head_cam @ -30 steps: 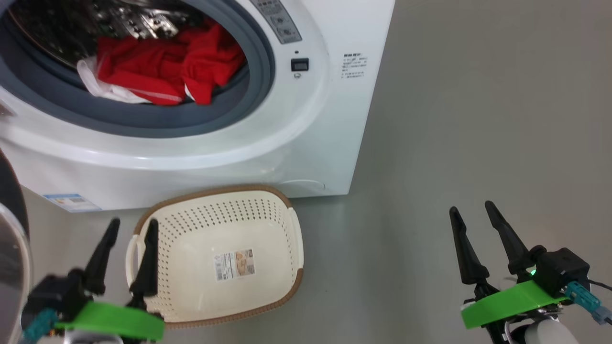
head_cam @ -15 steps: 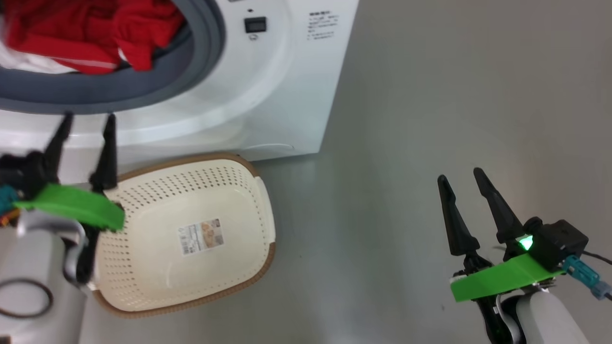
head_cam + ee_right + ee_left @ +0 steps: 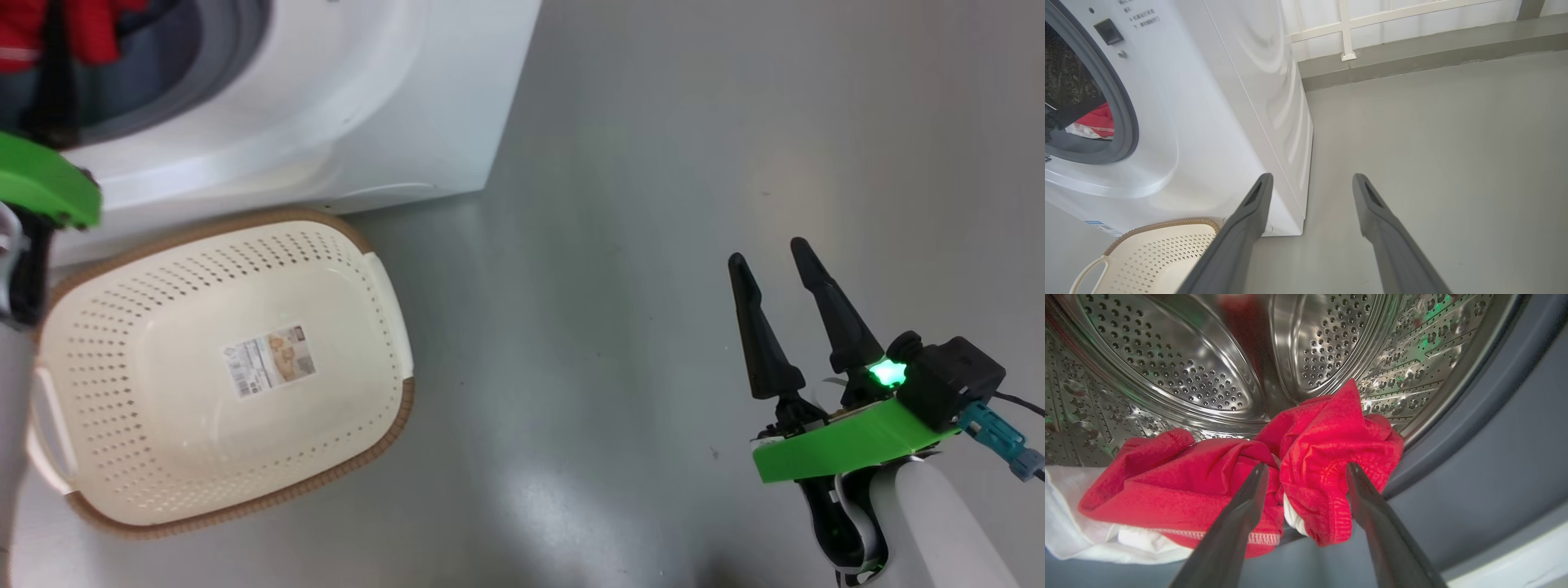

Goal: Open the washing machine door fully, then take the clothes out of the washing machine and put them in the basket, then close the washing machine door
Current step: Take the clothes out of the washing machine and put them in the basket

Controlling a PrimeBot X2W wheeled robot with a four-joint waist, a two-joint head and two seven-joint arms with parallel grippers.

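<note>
I expect the red clothes to unfurl over the rubber ring, still trailing inside, when I pull, since the bunched red fold (image 3: 1327, 473) pushes against more red cloth (image 3: 1192, 485).
The washing machine (image 3: 392, 106) stands open at the upper left of the head view; its door is out of view. Red clothes (image 3: 1327, 445) with white trim lie at the front of the steel drum (image 3: 1180, 371), against the grey rubber ring (image 3: 1494, 449). My left gripper (image 3: 1306, 469) is open inside the mouth, its fingers (image 3: 1241, 522) standing on either side of a bunched red fold. The cream basket (image 3: 371, 269) sits empty on the floor before the machine. My right gripper (image 3: 771, 249) hangs open over bare floor, well right of the basket.
Grey floor (image 3: 653, 163) spreads to the right of the machine. A low grey kerb with a white railing (image 3: 1347, 36) runs behind it. The basket's white handle (image 3: 1086, 271) and brown rim lie just left of my right fingers.
The head camera has swung, shifting the machine and basket left and up. My left gripper moved from beside the basket into the drum mouth, up to the red clothes. The right gripper stays open.
</note>
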